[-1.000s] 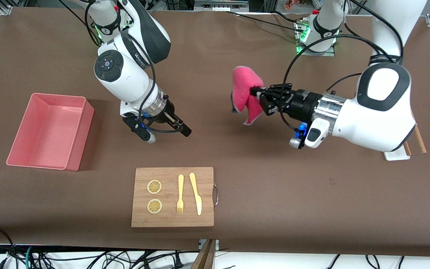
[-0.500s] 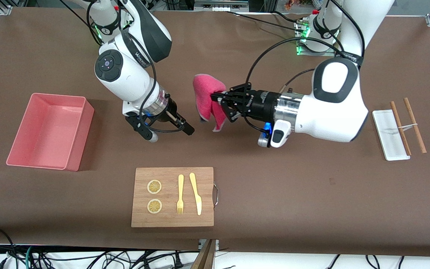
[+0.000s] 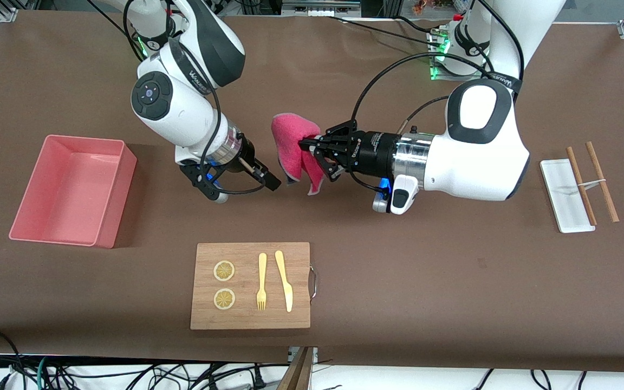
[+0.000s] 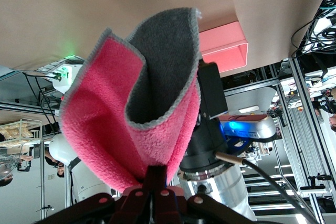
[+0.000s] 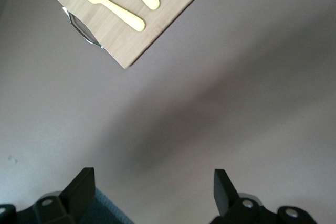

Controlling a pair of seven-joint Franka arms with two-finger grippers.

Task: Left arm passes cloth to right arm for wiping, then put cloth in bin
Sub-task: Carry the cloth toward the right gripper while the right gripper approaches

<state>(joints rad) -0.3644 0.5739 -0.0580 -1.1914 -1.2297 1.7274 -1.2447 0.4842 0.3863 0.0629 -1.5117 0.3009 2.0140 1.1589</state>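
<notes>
The cloth (image 3: 293, 137) is hanging gathered with drooping corners (image 3: 314, 184), so it will stay bunched up in loose folds instead of spreading flat when I wipe.
The cloth (image 3: 292, 153), pink on one face and dark grey on the other, hangs folded in the air over the middle of the table. My left gripper (image 3: 305, 146) is shut on it; in the left wrist view the cloth (image 4: 131, 114) fans out from the closed fingers (image 4: 161, 174). My right gripper (image 3: 268, 181) is open and empty just beside the cloth's lower edge, apart from it. In the right wrist view its fingers (image 5: 84, 182) stand wide apart over bare table. The salmon-pink bin (image 3: 30, 211) stands empty at the right arm's end, also showing in the left wrist view (image 4: 226, 51).
A wooden board (image 3: 247, 319) with a yellow fork (image 3: 261, 281), a knife (image 3: 284, 279) and two lemon slices lies nearer the front camera; its corner shows in the right wrist view (image 5: 157, 19). A small white rack (image 3: 564, 197) with two wooden bars sits at the left arm's end.
My left arm has carried the cloth across the table toward the right gripper, uncovering the white rack. My right gripper has shifted only slightly and stays open.
</notes>
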